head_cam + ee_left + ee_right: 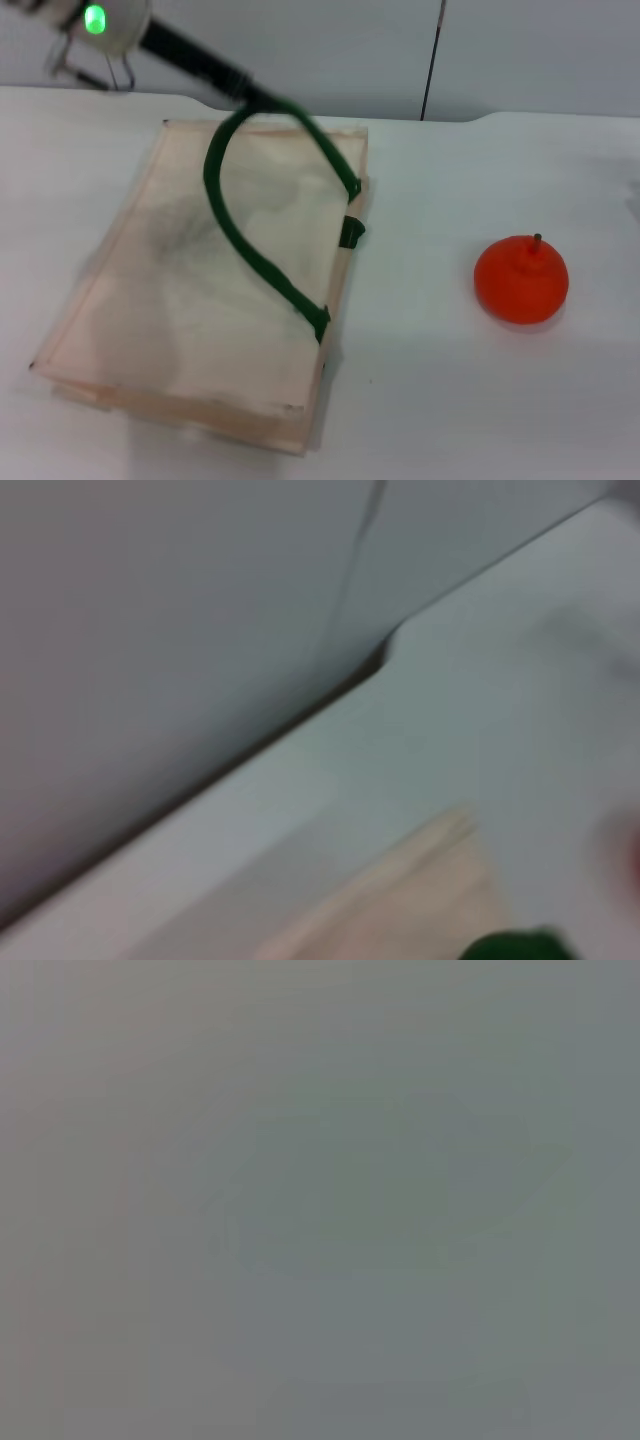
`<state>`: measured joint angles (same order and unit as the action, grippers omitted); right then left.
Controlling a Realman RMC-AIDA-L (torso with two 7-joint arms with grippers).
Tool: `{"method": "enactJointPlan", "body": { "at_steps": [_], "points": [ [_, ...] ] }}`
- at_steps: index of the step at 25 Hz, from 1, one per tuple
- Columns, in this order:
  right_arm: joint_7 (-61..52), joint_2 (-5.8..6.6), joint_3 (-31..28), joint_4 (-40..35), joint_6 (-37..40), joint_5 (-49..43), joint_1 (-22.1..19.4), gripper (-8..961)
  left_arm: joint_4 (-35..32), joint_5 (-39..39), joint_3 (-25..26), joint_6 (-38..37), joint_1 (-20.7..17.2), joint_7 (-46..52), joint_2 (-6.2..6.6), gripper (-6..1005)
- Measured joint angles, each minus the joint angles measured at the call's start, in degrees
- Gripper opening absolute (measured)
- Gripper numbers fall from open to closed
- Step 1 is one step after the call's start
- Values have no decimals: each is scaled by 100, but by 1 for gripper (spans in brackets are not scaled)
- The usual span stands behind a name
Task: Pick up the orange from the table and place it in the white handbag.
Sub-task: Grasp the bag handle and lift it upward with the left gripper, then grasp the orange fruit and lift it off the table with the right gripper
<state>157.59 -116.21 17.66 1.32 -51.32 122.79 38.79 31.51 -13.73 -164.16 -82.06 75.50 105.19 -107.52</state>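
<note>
The white handbag's opening [341, 262] is lying flat and closed. My left gripper should raise the green handle [288, 106] high and open up the handbag before my right gripper brings the orange.
The white handbag [200, 290] lies flat on the table [450, 400], left of centre in the head view. One dark green handle [235, 215] arches up off the cloth to my left gripper [255, 98], which reaches in from the far left and is shut on the handle's top. The orange [521, 279] sits upright on the bare tabletop to the right of the bag, stem up, well apart from it. The left wrist view catches a cream corner of the handbag [420, 890] and a bit of green handle [515, 948]. My right gripper does not show in any view.
A grey wall [350, 50] runs behind the table's far edge, with a dark vertical seam [432, 60]. The right wrist view shows only a plain grey surface. A small green tab [351, 232] sticks out from the bag's right edge.
</note>
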Motion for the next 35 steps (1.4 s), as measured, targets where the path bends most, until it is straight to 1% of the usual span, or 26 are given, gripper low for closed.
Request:
{"method": "enactJointPlan", "body": {
  "at_steps": [1, 4, 7, 10, 13, 14, 16, 18, 19, 24, 27, 31, 33, 35],
  "points": [
    [0, 1, 0, 0, 0, -2, -4, 816, 121, 63, 0, -173, 66, -41, 2, 132],
    [0, 2, 0, 0, 0, -4, -22, 814, 889, 360, -4, -1114, 465, -272, 10, 129],
    [0, 7, 0, 0, 0, -9, -35, 812, 1373, 476, -13, -1805, 866, -424, 11, 126],
    [0, 11, 0, 0, 0, -18, -50, 810, 1522, 423, -20, -2199, 1189, -573, 12, 124],
    [0, 11, 0, -3, 0, -22, -63, 808, 1557, 399, -25, -2496, 1419, -741, 26, 122],
    [0, 11, 0, -6, -1, -19, -64, 807, 1565, 388, -27, -2546, 1476, -771, 49, 122],
    [0, 11, 0, -9, -1, -12, -65, 806, 1571, 351, -26, -2670, 1602, -816, 145, 121],
    [0, 11, 0, -9, -1, -12, -68, 804, 1577, 328, -23, -2796, 1658, -828, 215, 120],
    [0, 10, 0, -9, -1, -12, -74, 803, 1601, 327, -22, -2865, 1671, -828, 228, 119],
    [-1, 10, 0, -15, -1, -5, -131, 800, 1803, 281, -24, -3040, 1676, -808, 234, 120],
    [-199, 14, 18, -20, -1, -25, -136, 798, 1853, 126, -27, -3067, 1643, -757, 266, 119],
    [-815, 43, 207, -189, -1, -248, -177, 795, 2000, -43, -28, -3076, 1626, -747, 299, 117],
    [-1380, 45, 399, -439, -42, -617, -249, 793, 2066, -50, -28, -3075, 1583, -721, 319, 116],
    [-2197, 62, 628, -809, -73, -1160, -343, 792, 2071, -52, -28, -3071, 1539, -697, 352, 115]
  ]
}}
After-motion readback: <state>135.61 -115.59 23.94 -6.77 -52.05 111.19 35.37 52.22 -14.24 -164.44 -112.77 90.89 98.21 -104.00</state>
